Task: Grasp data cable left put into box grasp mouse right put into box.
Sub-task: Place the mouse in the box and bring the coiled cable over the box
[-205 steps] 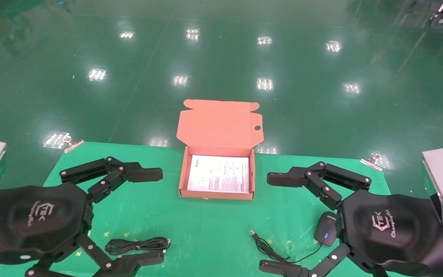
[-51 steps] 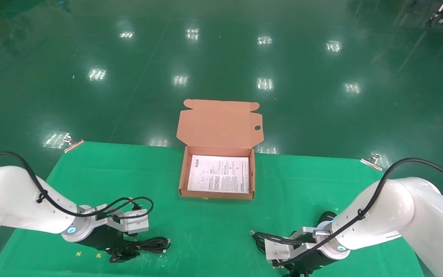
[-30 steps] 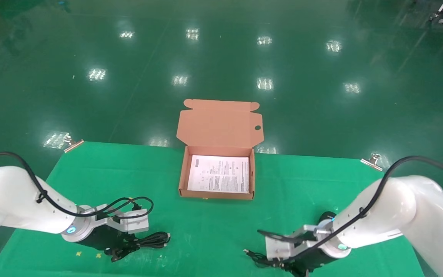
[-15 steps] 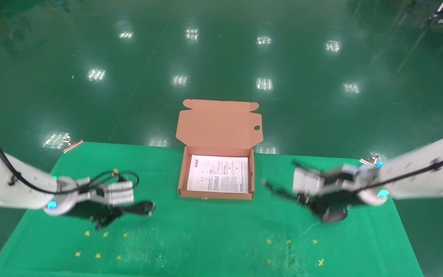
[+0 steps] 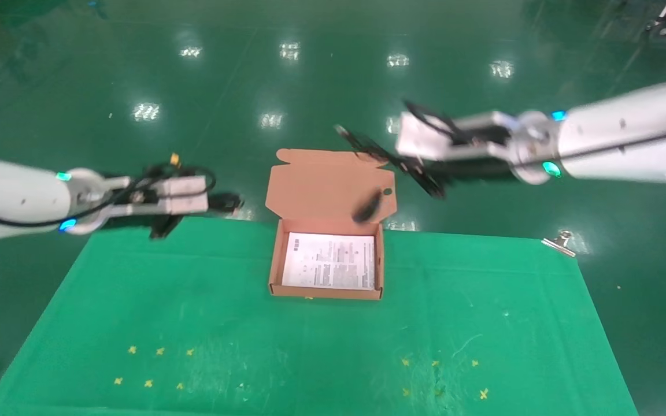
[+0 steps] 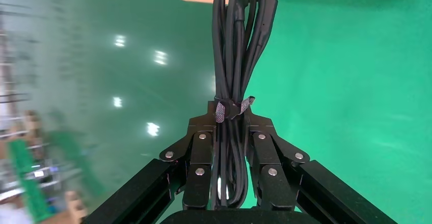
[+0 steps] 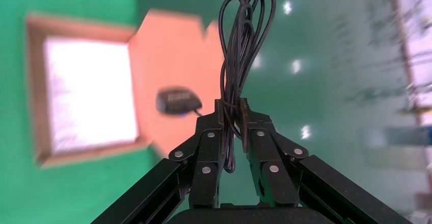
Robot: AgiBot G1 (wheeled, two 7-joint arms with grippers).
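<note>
I can see the mouse [image 5: 367, 207] hanging from my right gripper by the box's lid, so I should move my left gripper away until the mouse lies in the box [image 5: 328, 262].
The salmon-orange box [image 5: 276, 261] stands open at the far middle of the green mat, a white printed sheet [image 5: 329, 260] inside and its lid [image 5: 315, 185] upright. My left gripper [image 5: 224, 203] is in the air left of the lid, shut on the bundled black data cable [image 6: 239, 46], which sticks out past the fingertips [image 6: 232, 113]. My right gripper [image 5: 428, 176] is in the air right of the lid, shut on the mouse's looped cord [image 7: 239, 46]. The black mouse [image 5: 367, 207] dangles from the cord in front of the lid; it also shows in the right wrist view [image 7: 177, 101].
The green mat [image 5: 310, 346] carries small yellow cross marks near its front. A metal clip [image 5: 558, 241] holds its far right corner. Shiny green floor lies beyond the table's far edge.
Both grippers closed on their loads near the table's front, then rose and swung to the far side. The cable and the mouse have left the mat and hang in the air by the lid.
</note>
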